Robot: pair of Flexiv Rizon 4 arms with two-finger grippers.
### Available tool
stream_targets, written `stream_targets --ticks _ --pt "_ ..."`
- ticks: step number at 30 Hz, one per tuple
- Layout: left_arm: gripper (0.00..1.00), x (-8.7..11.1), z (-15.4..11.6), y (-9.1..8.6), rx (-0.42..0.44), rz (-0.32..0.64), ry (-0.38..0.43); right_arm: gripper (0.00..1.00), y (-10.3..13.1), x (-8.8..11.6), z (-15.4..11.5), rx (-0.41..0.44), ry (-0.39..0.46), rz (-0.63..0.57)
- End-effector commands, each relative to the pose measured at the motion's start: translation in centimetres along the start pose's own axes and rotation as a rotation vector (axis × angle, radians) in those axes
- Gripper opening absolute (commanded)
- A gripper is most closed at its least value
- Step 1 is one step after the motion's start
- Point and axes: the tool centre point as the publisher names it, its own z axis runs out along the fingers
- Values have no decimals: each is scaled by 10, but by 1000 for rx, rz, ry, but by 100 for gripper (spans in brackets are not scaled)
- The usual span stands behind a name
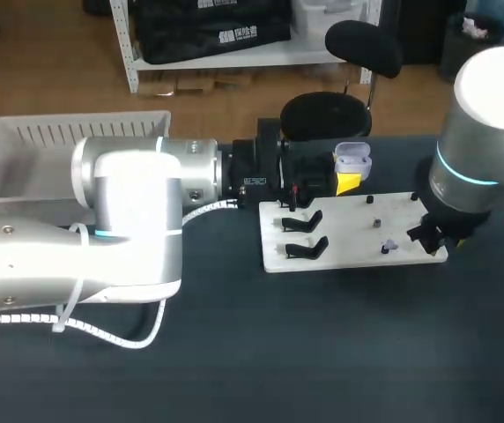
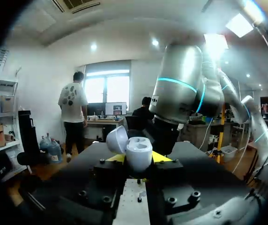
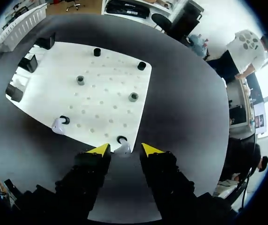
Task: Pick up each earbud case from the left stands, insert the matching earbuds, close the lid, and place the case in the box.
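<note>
The small white earbud [image 3: 124, 148] sticks out past its black peg [image 3: 121, 139], so the earbud will come off when I lift, and the peg will stay behind.
A white earbud case [image 2: 136, 149] with its lid up sits between the yellow tips of my left gripper [image 2: 139, 159], which is shut on it. In the head view this case [image 1: 353, 162] hangs above the far edge of the white board [image 1: 349, 260]. My right gripper [image 3: 124, 150] hovers low over the board's near-right corner. Its fingers stand apart on either side of a small white earbud [image 3: 122, 149] and do not touch it. A second earbud [image 3: 58, 125] lies beside a black peg further along the same edge. In the head view the right gripper [image 1: 428, 236] is at the board's right end.
Three black stands [image 1: 305, 235] rise on the board's left part. Grey pegs [image 3: 80, 80] and black pegs [image 3: 141, 66] dot the board [image 3: 106, 93]. A white slatted box [image 1: 32, 145] sits at the table's far left, behind my left arm.
</note>
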Motion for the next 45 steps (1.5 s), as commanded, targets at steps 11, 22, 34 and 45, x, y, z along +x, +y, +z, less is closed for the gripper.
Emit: stream_targets --ticks 11,22,34,45 --pt "0 1 0 -1 -5 4 -7 34 4 -2 5 -2 1 21" --pt "0 1 0 -1 -5 4 -7 10 5 -6 6 -3 2 25" --pt "0 1 0 -1 -5 4 -7 0 4 -5 -16 6 20 56" --pt "0 1 0 -1 -5 4 -7 0 8 -6 -86 24 74 118"
